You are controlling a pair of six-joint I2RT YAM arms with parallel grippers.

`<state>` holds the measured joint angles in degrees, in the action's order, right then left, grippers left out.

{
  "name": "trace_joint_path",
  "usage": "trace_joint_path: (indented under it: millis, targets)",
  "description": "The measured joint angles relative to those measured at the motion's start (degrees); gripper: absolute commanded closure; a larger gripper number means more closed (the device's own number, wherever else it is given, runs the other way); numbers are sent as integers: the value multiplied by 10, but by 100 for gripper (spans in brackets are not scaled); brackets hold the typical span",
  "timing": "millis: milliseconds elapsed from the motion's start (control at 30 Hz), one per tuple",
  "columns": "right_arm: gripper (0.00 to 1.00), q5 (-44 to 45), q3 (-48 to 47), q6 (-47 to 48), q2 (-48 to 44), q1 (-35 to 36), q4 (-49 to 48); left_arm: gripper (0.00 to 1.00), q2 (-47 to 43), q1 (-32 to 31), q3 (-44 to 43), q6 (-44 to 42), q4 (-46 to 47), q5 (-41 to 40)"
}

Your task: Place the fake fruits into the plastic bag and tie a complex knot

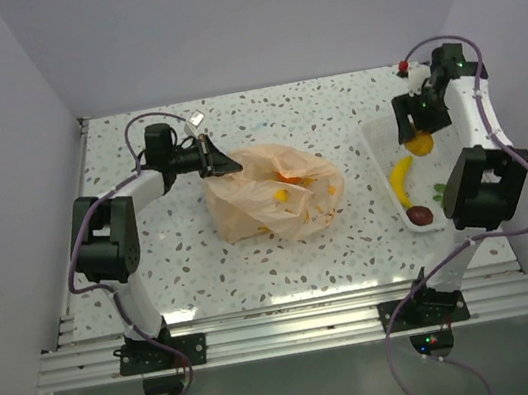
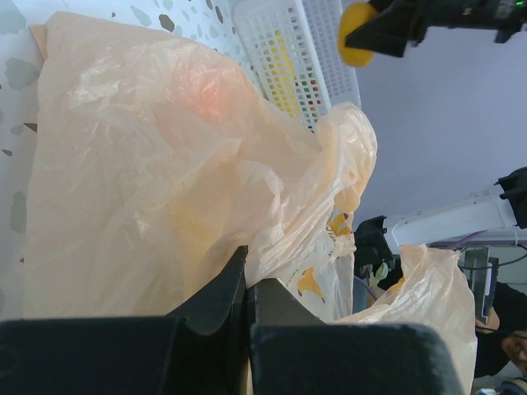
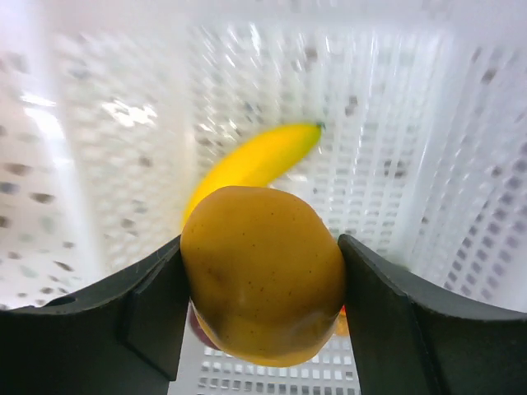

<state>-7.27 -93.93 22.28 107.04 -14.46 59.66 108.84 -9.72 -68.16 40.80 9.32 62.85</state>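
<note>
The round orange fruit (image 1: 419,143) is clear above the tray and the bag's opening is open, so my right gripper carries on going to that opening (image 1: 288,175) and lets go there.
The peach-orange plastic bag (image 1: 279,195) lies crumpled mid-table, and yellow-orange shapes show through it. My left gripper (image 1: 226,165) is shut on the bag's left edge; in the left wrist view its black fingers (image 2: 216,300) meet with the bag (image 2: 165,164) film pinched between them. My right gripper (image 1: 419,138) hangs over the white tray (image 1: 375,153). Both of its fingers press on a round orange fruit (image 3: 262,271). A yellow banana (image 1: 402,177), a dark plum (image 1: 420,216) and a small green piece (image 1: 439,194) lie in the tray.
The tray stands along the table's right side, close to the right wall. Its perforated wall (image 3: 395,123) and the banana (image 3: 263,156) lie below the held orange. White walls enclose the table at the back and on both sides.
</note>
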Motion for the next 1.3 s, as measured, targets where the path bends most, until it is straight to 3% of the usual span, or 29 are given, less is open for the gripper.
trace_joint_path:
  millis: [133, 300, 533, 800, 900, 933, 1033, 1167, 1300]
  targets:
    - [77, -75, -100, -28, -51, 47, 13, 100, 0, 0, 0, 1, 1, 0]
    - [76, -138, -121, -83, -98, 194, -16, 100, 0, 0, 0, 1, 3, 5]
    - [76, -146, -125, -133, -48, 396, -75, 100, 0, 0, 0, 7, 9, 11]
    - [72, -126, -135, -133, -22, 511, -85, 100, 2, 0, 0, 47, 54, 22]
    - [63, -97, -133, -129, -17, 537, -86, 100, 7, 0, 0, 70, 86, 31]
    - [43, -87, -133, -128, -15, 544, -87, 100, 10, 0, 0, 80, 97, 33]
    - [17, -51, -124, -123, -4, 549, -96, 100, 14, 0, 0, 96, 115, 39]
    - [1, -10, -118, -120, 4, 545, -100, 100, 17, 0, 0, 108, 131, 45]
    - [1, 25, -118, -118, -12, 539, -106, 100, 20, 0, 0, 112, 137, 47]
